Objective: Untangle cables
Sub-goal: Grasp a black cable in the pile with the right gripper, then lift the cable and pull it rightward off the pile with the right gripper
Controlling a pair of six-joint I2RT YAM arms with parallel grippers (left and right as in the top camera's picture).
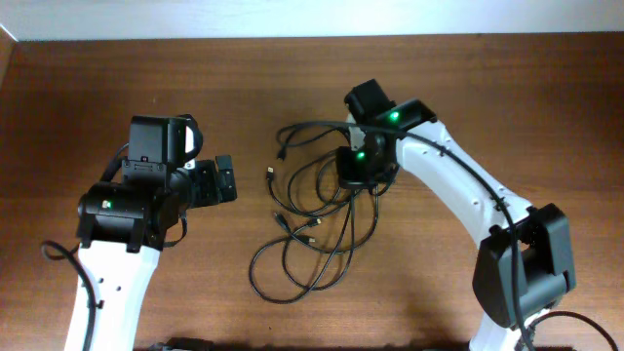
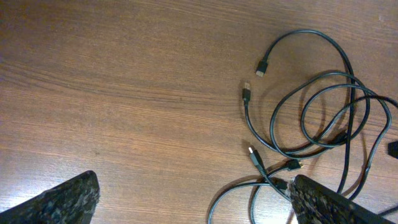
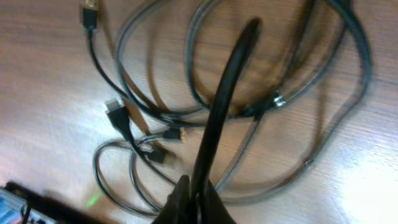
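Observation:
The robot's right gripper is holding a cable that still runs among the overlapping loops (image 1: 322, 185), so it should pull the cable away from the pile, far over the clear table (image 1: 546, 107).
Several thin black cables (image 1: 312, 219) lie in a loose tangle of overlapping loops in the middle of the wooden table (image 1: 487, 88). Small plugs (image 1: 270, 175) point left from the pile. My right gripper (image 1: 358, 177) is raised above the tangle's upper right part. In the right wrist view it (image 3: 198, 198) is shut on one cable (image 3: 227, 93), which rises from between the fingers above the other loops (image 3: 149, 106). My left gripper (image 1: 226, 181) hovers left of the tangle, open and holding nothing. Its right finger (image 2: 336, 205) hangs over the nearest loops (image 2: 323, 106) and plugs (image 2: 246, 93).
The table's far edge meets a pale wall (image 1: 312, 18) at the top. The white right arm (image 1: 468, 185) reaches in from the lower right, and the left arm reaches (image 1: 112, 283) in from the lower left with its own thicker wire (image 1: 58, 255) beside it.

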